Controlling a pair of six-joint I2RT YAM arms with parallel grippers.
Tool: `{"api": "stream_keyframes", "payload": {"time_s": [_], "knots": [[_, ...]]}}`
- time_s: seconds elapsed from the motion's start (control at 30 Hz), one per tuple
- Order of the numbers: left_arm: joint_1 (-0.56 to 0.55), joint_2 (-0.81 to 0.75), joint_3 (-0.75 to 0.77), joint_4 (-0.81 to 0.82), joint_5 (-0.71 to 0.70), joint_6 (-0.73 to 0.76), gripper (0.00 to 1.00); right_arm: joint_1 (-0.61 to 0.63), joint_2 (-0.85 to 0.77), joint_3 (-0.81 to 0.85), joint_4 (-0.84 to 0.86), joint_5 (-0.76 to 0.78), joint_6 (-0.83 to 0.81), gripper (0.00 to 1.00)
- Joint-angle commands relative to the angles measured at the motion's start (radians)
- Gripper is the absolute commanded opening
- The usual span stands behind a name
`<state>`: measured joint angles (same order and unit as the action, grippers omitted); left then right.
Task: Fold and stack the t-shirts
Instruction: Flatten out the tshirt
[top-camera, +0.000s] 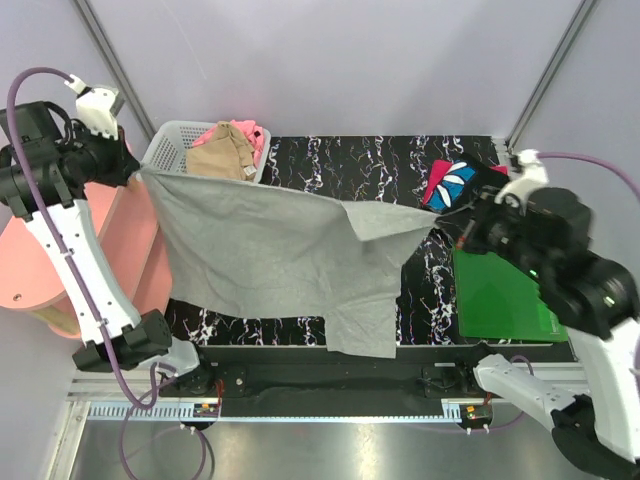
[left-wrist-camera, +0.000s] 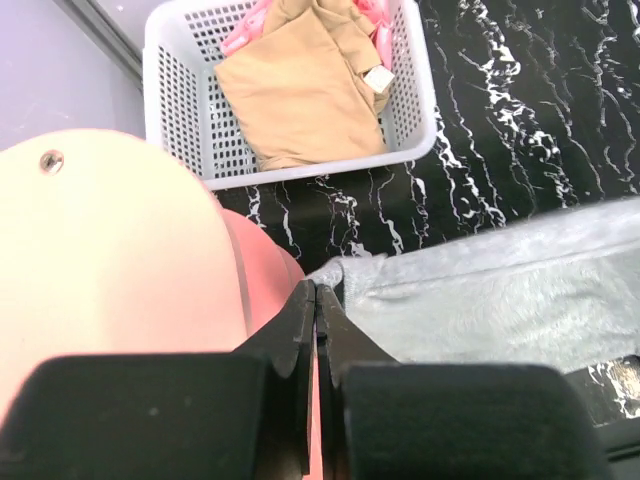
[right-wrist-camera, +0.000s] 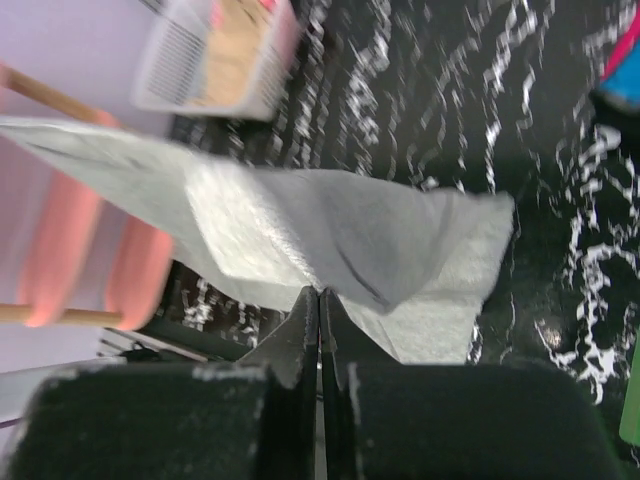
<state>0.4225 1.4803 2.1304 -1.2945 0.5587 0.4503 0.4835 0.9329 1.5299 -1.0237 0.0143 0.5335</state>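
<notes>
I should lift the t-shirt's held corners (top-camera: 152, 176) high with my grippers and spread the t-shirt wide before I lay it down, because the light-grey t-shirt's lower part (top-camera: 361, 328) hangs crooked toward the table's near edge.
A large light-grey t-shirt (top-camera: 260, 250) hangs stretched above the black marbled table, one part drooping toward the near edge. My left gripper (top-camera: 135, 172) is shut on its left corner, and the left wrist view shows the fingertips (left-wrist-camera: 317, 290) pinching the grey cloth (left-wrist-camera: 500, 300). My right gripper (top-camera: 455, 218) is shut on the shirt's right end, where the cloth (right-wrist-camera: 330, 230) is pinched at the tips of the closed jaws (right-wrist-camera: 320, 293). A tan tee (top-camera: 218, 158) and a pink tee (top-camera: 250, 133) lie in the basket. A black printed tee (top-camera: 452, 185) lies at the back right.
The white lattice basket (top-camera: 162, 150) stands at the table's back left corner. A flat green board (top-camera: 500, 295) lies under my right arm at the right. A pink round stand (top-camera: 30, 270) sits left of the table, right below my left gripper.
</notes>
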Motion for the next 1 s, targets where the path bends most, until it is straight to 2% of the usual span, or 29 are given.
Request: {"api": "stream_keyframes", "payload": {"time_s": [0.0,0.07,0.23,0.4,0.5,0.67,0.83,0.9,0.97], "knots": [[0.009,-0.057,-0.046,-0.250,0.113,0.054,0.00,0.006,-0.042,0.147,-0.082,-0.004,-0.049,0.00],[0.007,-0.086,-0.093,-0.250,0.147,0.120,0.00,0.004,-0.042,0.202,-0.102,-0.008,-0.058,0.00],[0.009,-0.212,-0.104,-0.244,0.188,0.243,0.00,0.006,-0.068,0.292,-0.113,0.001,-0.085,0.00],[0.007,-0.299,-0.024,-0.198,0.175,0.215,0.00,0.006,-0.054,0.410,-0.148,-0.011,-0.113,0.00],[0.007,-0.368,-0.021,-0.163,0.187,0.205,0.00,0.004,-0.048,0.486,-0.150,-0.097,-0.119,0.00],[0.009,-0.567,-0.085,0.015,0.178,0.136,0.00,-0.019,-0.095,0.578,-0.069,-0.296,-0.176,0.00],[0.002,-0.572,0.003,0.081,0.123,0.024,0.00,-0.124,-0.134,0.663,-0.050,-0.446,-0.236,0.00],[-0.004,-0.581,-0.056,0.139,0.095,-0.045,0.00,-0.155,-0.117,0.676,-0.062,-0.456,-0.236,0.00],[-0.007,-0.584,-0.122,0.214,0.063,-0.090,0.00,-0.155,-0.111,0.658,-0.065,-0.395,-0.233,0.00]]}}
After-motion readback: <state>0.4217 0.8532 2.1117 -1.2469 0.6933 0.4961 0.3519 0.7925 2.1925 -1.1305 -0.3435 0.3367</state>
